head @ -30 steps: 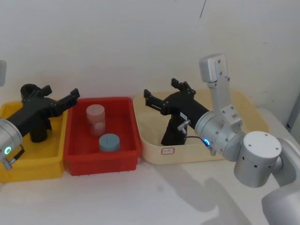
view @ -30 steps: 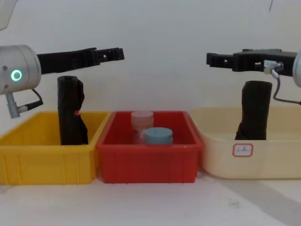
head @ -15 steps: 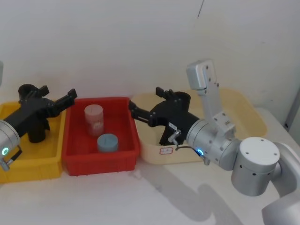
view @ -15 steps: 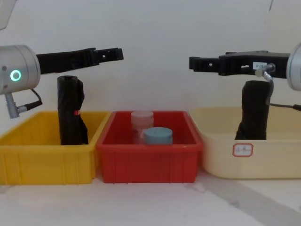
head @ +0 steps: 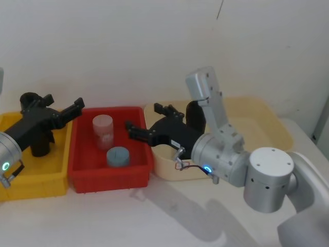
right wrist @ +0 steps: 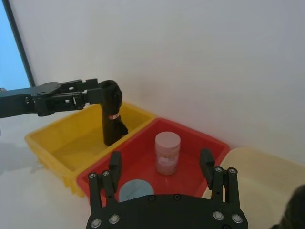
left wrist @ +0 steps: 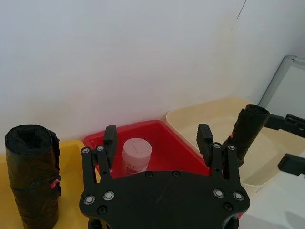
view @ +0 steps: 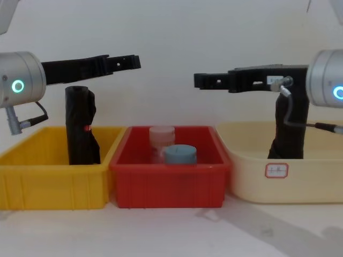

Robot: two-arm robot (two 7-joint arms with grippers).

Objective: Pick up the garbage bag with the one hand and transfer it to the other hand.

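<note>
The blue lid [view: 180, 152] sits level above the rim of the red bin, so I expect the blue-lidded jar [view: 180, 158] to come up in one piece, its hidden body following, when the robot lifts it.
The garbage bag [view: 293, 134], a tall black crinkly roll, stands upright in the cream bin [view: 305, 184]. It also shows behind my right arm [head: 195, 114] and far off past the left fingers [left wrist: 248, 129]. My right gripper [view: 201, 81], with a white label and a blue ring light, is open. It hangs high over the red bin [head: 145, 119], left of the bag and apart from it. My left gripper [view: 133, 61] is open too, held level above the yellow bin [head: 64, 104]. Neither gripper holds anything.
A second black roll with a red mark [view: 81, 128] stands in the yellow bin [view: 53, 184]. The red bin [view: 169, 187] between the others holds a pale pink jar [view: 161, 134] and a blue-lidded jar [view: 179, 154]. A white wall is close behind the bins.
My right gripper has swung left, from above the cream bin to over the red bin, leaving the bag behind it. The left arm has stayed still.
</note>
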